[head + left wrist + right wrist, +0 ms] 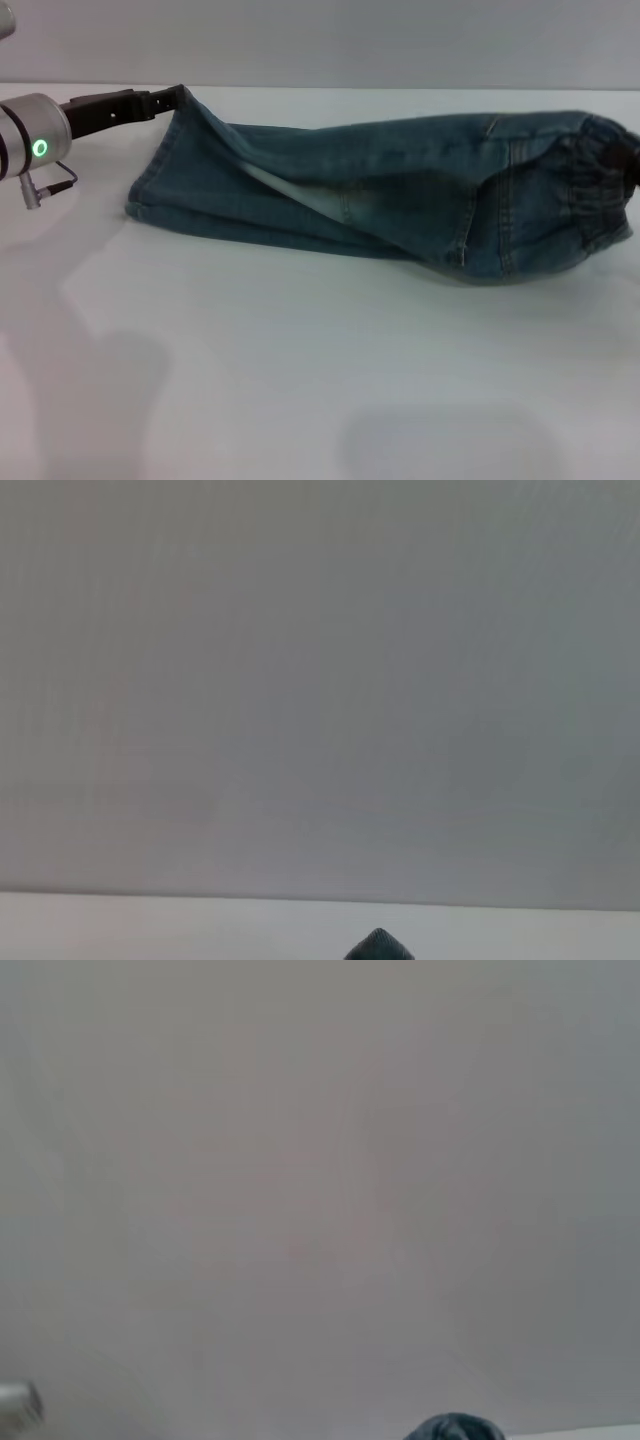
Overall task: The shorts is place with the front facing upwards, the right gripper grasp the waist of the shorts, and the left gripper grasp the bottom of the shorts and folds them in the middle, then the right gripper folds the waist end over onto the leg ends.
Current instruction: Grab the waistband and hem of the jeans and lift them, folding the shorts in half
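I should lay the waist [592, 190] flat with my right gripper, because it is bunched and raised in that gripper. Then I should take the denim [543, 190] beside it with my right gripper before I fold.
The blue denim shorts [400, 190] lie folded lengthwise across the white table, one half draped over the other. My left gripper [178, 96] is shut on the far corner of the bottom of the shorts [152, 172], holding that leg end slightly raised at the left. At the right edge the ruched waist [590, 165] is bunched and lifted. A dark bit of my right gripper [631, 160] is clamped on it. A small tip of denim [378, 946] shows in the left wrist view. Another denim tip [455, 1427] shows in the right wrist view.
The white table [300, 380] stretches bare in front of the shorts. A grey wall runs behind the table's far edge. The left arm's silver wrist with a green light [35, 140] hangs at the far left.
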